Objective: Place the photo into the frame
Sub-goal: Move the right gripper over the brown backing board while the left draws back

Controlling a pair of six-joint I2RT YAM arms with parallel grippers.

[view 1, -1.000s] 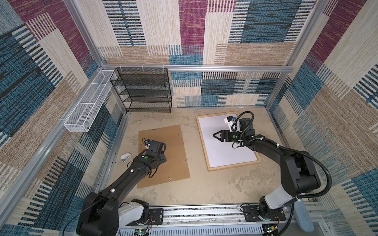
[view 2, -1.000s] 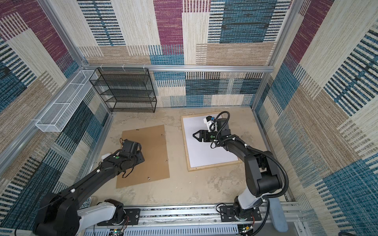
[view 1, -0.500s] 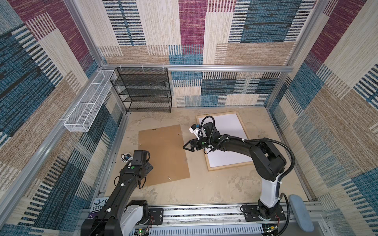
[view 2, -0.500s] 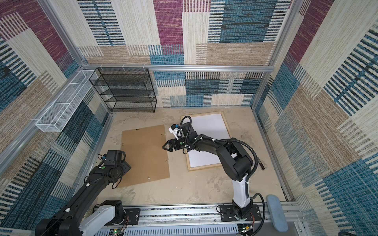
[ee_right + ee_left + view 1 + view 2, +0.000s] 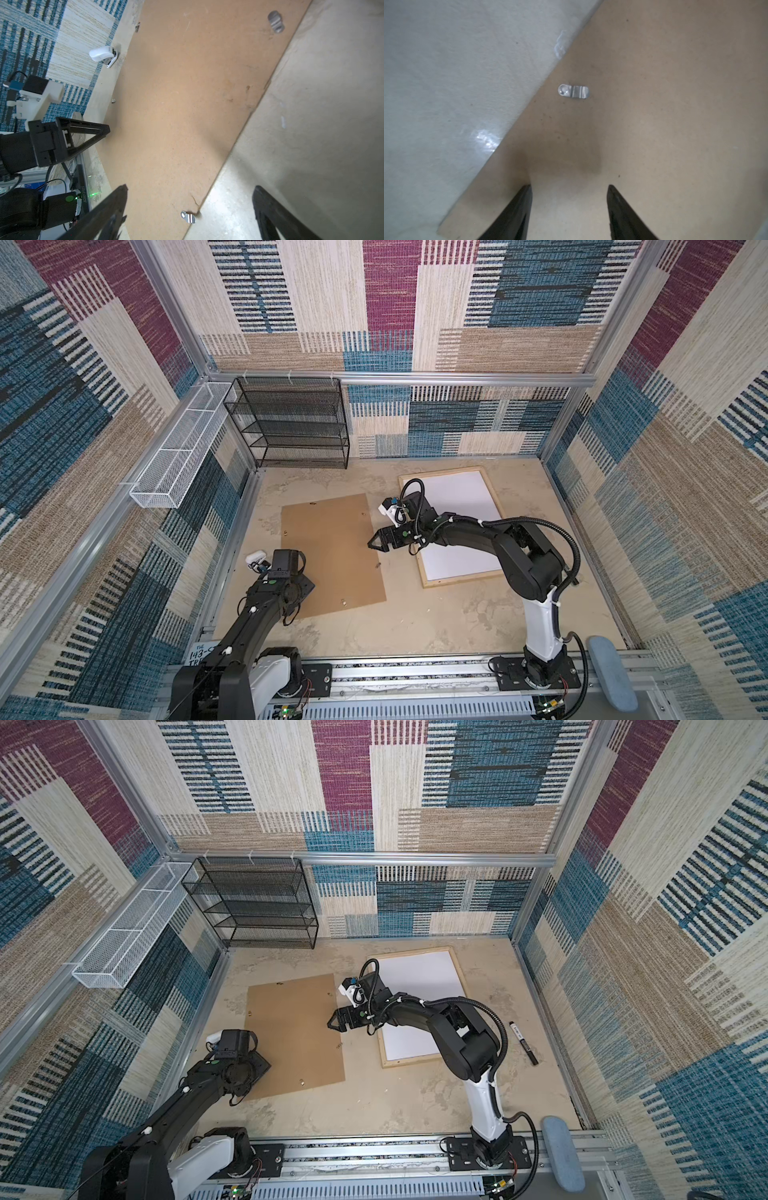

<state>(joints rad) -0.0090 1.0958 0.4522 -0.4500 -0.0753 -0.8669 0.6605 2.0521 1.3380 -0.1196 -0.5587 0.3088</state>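
My left gripper needs to move its fingers to either side of the board's edge [image 5: 472,182], pinch there and lift the board, because both fingers are over the brown backing board's flat side [image 5: 568,192] now.
The pale wooden frame [image 5: 461,578] [image 5: 411,1060] lies flat at the right, and a plain white sheet [image 5: 461,497] [image 5: 419,977] fills it. A printed picture shows partly at the near left, beside my left arm. A brown backing board [image 5: 332,547] [image 5: 291,1027] lies left of the frame. My right gripper [image 5: 371,546] [image 5: 331,1026] [image 5: 190,188] hovers open and empty over the board's right edge, above a small metal tab [image 5: 188,217]. My left gripper [image 5: 569,186] is open and empty over the board [image 5: 654,104] near its near-left corner, close to another tab [image 5: 573,91].
A black wire shelf [image 5: 291,423] stands at the back left and a white wire basket [image 5: 178,448] hangs on the left wall. A small white device [image 5: 254,559] lies by the board's left edge. A black marker [image 5: 523,1042] lies right of the frame.
My right gripper has swung left from above the white sheet to the board's right edge and has opened wider. My left gripper has drawn back toward the board's near-left corner.
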